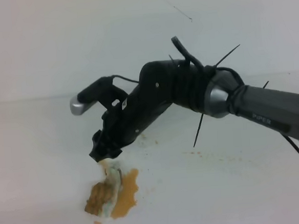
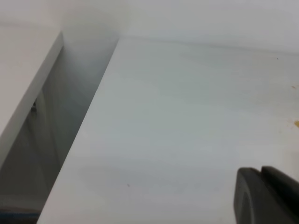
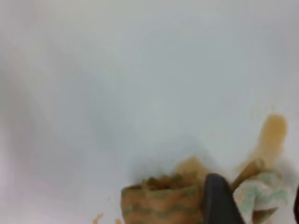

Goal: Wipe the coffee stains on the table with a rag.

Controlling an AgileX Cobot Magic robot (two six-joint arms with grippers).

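The biggest coffee stain [image 1: 126,195] will thin out into pale smears when I wipe the rag over it, because the rag is already blotched brown [image 1: 97,197].
The rag [image 1: 103,193], a lumpy whitish-green wad blotched brown, lies on the white table [image 1: 34,151] against the left edge of the biggest coffee stain [image 1: 127,192], an orange-brown blob. My right gripper [image 1: 105,156] hangs just above the rag's upper end, having reached across to the left. In the right wrist view its fingers [image 3: 218,198] stand wide apart, open, with the rag [image 3: 163,203] between and beside them and the stain [image 3: 272,133] beyond. Of the left gripper, only a dark finger part [image 2: 266,196] shows at a corner, over bare table [image 2: 187,116].
Small tan specks [image 1: 214,156] trail to the right of the blob, under the right arm [image 1: 272,108]. Two more specks [image 2: 296,123] show at the right edge of the left wrist view. The table's left edge borders a gap [image 2: 70,116]. A white wall stands behind.
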